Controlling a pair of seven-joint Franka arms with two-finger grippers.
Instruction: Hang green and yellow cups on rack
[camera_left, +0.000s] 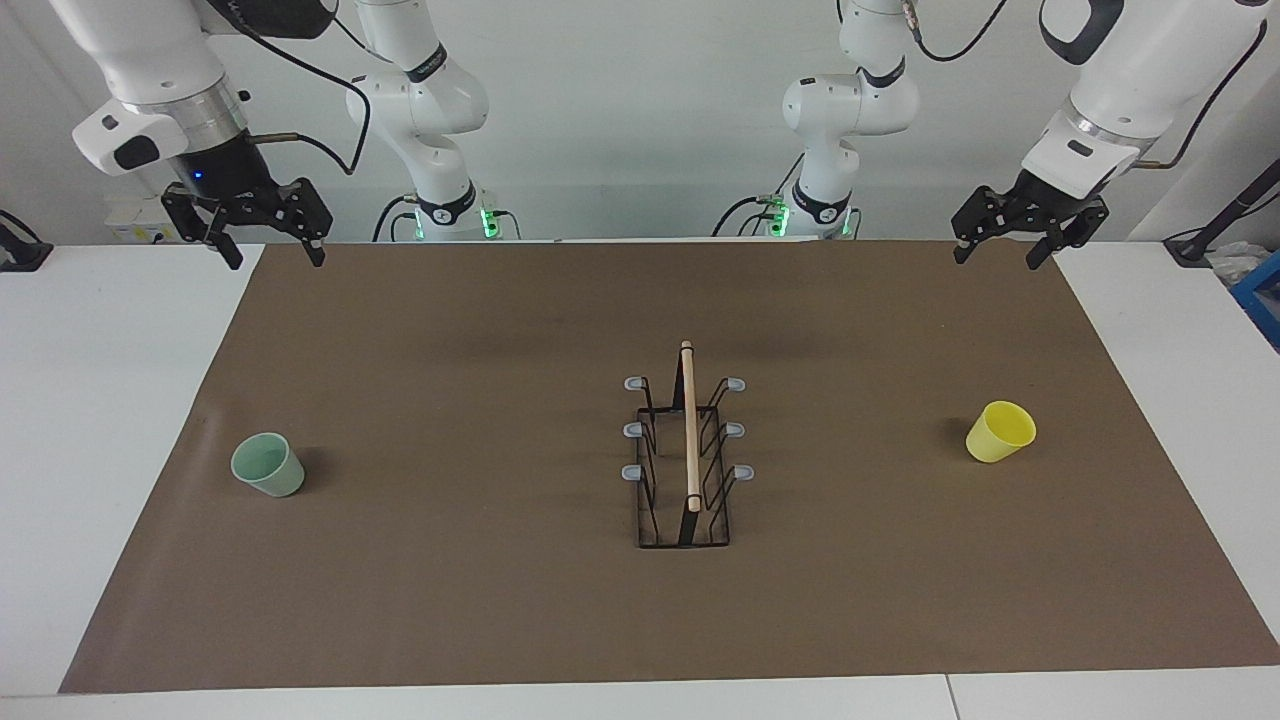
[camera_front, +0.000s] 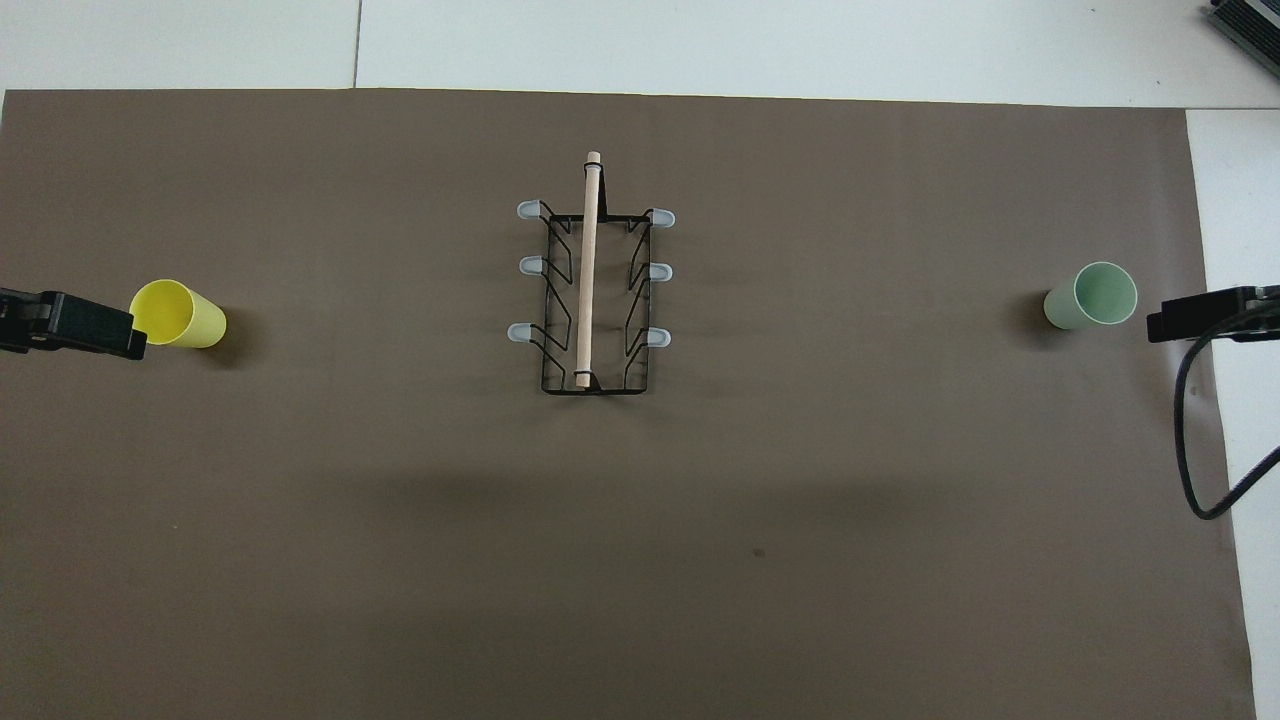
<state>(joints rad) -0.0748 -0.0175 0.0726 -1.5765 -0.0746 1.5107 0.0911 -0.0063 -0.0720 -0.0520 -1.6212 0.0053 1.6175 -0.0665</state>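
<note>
Grey-tipped pegs (camera_front: 521, 332) stick out from the rack. So the yellow cup (camera_front: 179, 314) will hang over a peg with its opening down when I flip the cup over.
The black wire rack (camera_left: 690, 430) with a wooden rod on top and grey-tipped prongs stands in the middle of the brown mat; the overhead view shows it too (camera_front: 588, 280). No cup hangs on it. The pale green cup (camera_left: 268, 465) (camera_front: 1092, 296) stands mouth up toward the right arm's end. The yellow cup (camera_left: 1000, 431) (camera_front: 178, 314) stands mouth up toward the left arm's end. My right gripper (camera_left: 270, 250) (camera_front: 1200, 315) is open and empty, raised over the mat's corner at its own end. My left gripper (camera_left: 998, 250) (camera_front: 100, 325) is open and empty, raised likewise.
The brown mat (camera_left: 480, 600) covers most of the white table (camera_left: 100, 400). A black cable (camera_front: 1190, 430) hangs from the right arm. A blue box (camera_left: 1262, 300) sits off the table at the left arm's end.
</note>
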